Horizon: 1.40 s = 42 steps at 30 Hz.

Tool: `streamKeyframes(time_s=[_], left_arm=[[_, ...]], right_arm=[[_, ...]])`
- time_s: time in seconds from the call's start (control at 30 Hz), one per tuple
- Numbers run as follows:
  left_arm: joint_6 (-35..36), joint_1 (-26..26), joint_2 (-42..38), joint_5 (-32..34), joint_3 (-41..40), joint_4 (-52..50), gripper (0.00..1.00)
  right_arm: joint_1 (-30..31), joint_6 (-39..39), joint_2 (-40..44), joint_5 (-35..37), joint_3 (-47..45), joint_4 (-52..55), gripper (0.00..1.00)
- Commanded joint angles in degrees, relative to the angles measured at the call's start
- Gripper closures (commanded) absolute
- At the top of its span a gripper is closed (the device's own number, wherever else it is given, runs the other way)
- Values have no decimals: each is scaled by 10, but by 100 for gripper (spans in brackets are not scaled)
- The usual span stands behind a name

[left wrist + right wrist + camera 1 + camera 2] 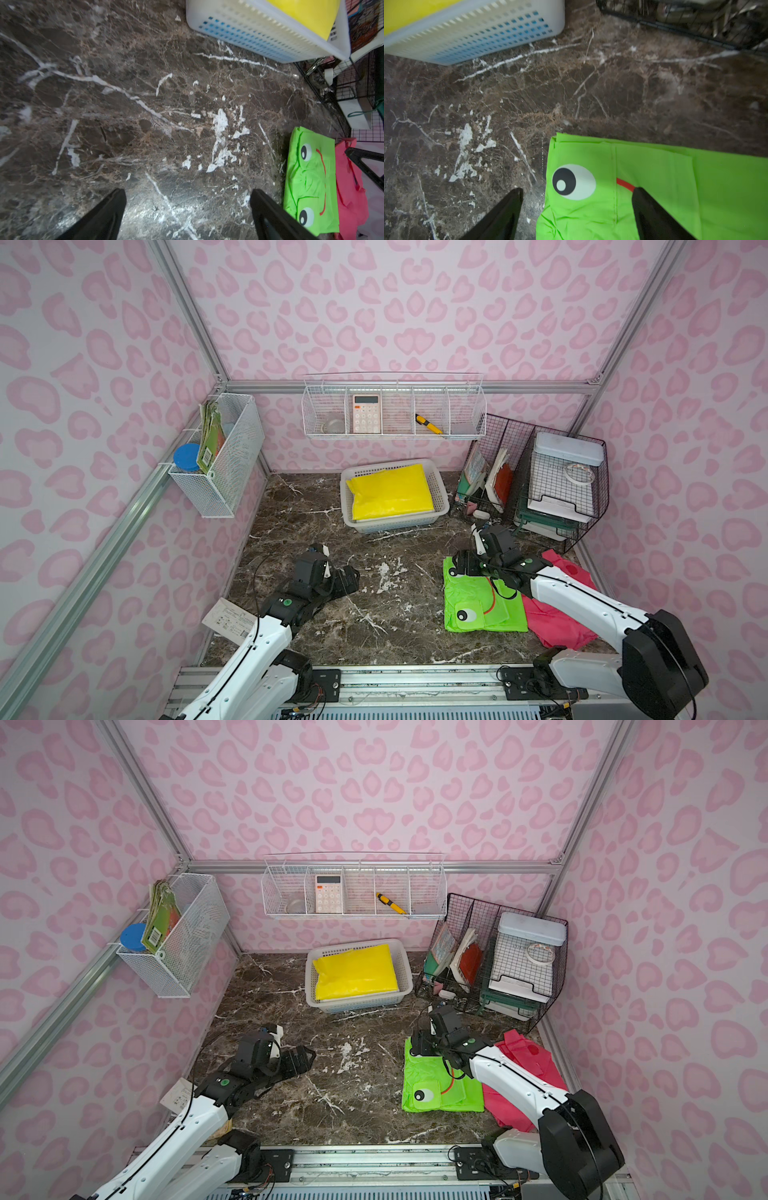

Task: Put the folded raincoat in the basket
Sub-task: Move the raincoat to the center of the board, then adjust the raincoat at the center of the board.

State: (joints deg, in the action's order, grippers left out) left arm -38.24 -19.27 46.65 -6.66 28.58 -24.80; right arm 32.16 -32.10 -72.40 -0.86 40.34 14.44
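Observation:
My left gripper is far from the green raincoat (480, 609), so next I pull the raincoat onto the open marble (404, 588) before both grippers lift it by opposite edges.
The white slotted basket (441, 486) (405, 965) stands at the back of the marble table, with a yellow folded raincoat (392, 491) (355, 971) lying flat inside it. A green folded raincoat with a frog face (478, 601) (440, 1090) lies on the table at the right. My right gripper (455, 566) (577, 190) is open over that raincoat's far left corner, one finger above the fabric (654, 176) and one above bare marble. My left gripper (349, 576) (187, 190) is open over bare marble at the left, holding nothing. The left wrist view shows the basket's wall (259, 35).
A pink raincoat (561, 614) lies crumpled right of the green one, under my right arm. Black wire file holders (536, 481) stand at the back right, close to the basket. White wire racks (395, 414) (220, 456) hang on the walls. A paper sheet (228, 620) lies front left.

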Motion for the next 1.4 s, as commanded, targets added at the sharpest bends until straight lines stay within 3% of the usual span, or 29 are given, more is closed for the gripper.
streamKeyframes(time_s=[0.0,0.17,0.3,0.43,0.57,0.67,0.8,1.07,1.27,1.37], left_arm=[[-11,-19,3,-3,-12,16,2],[-17,-46,9,9,-24,21,2],[-19,-53,13,9,-20,13,2],[-25,-67,22,12,-19,22,2],[-35,-86,37,18,-18,25,3],[-48,-111,41,22,-14,25,3],[-69,-159,67,23,-2,41,4],[-117,-267,244,22,54,166,13],[-123,-276,377,22,122,173,19],[-125,-267,418,25,144,166,28]], right_arm=[[12,-49,-6,-6,-19,3,15],[18,-76,-45,-33,-64,-46,16],[52,-98,-70,-109,-89,-129,18],[127,-130,-121,-115,-56,-170,18],[165,-163,-176,-127,-17,-230,18],[165,-155,-177,-121,20,-217,18],[144,-101,-130,-59,50,-127,18],[31,-33,-79,-46,-6,-36,19],[44,-43,-81,-60,-48,-41,23],[76,-54,-78,-55,-59,-33,23]])
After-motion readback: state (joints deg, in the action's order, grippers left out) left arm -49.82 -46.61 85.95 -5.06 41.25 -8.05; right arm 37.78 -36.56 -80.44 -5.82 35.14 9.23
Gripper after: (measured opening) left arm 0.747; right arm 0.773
